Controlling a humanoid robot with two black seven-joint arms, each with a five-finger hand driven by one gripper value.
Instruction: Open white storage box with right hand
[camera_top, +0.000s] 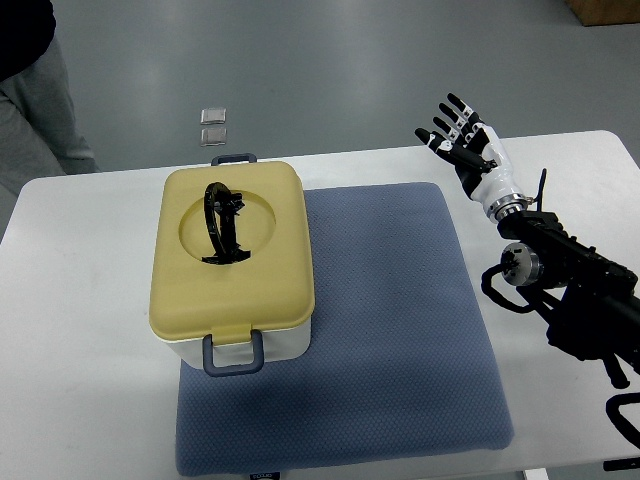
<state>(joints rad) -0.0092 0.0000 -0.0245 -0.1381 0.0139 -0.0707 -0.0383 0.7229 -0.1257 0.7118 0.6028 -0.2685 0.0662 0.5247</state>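
The yellow lid (235, 290) will come away in one piece when the robot lifts the black handle, because grey latches (233, 356) stick out from the near and far edges.
A white storage box (268, 345) with a yellow lid (232, 262) stands on the left part of a blue-grey mat (390, 330). The lid is down; a black handle (222, 224) lies in its round recess, and grey latches show at the near edge (233, 354) and the far edge (233, 158). My right hand (457, 135) hovers over the table's far right, well to the right of the box, fingers spread and holding nothing. Its black forearm (570, 280) enters from the right edge.
The white table (80, 320) carries the mat. A person in grey trousers (30, 110) stands at the far left corner. Two small square plates (213, 125) lie on the floor beyond the table. A brown box corner (605, 10) shows top right.
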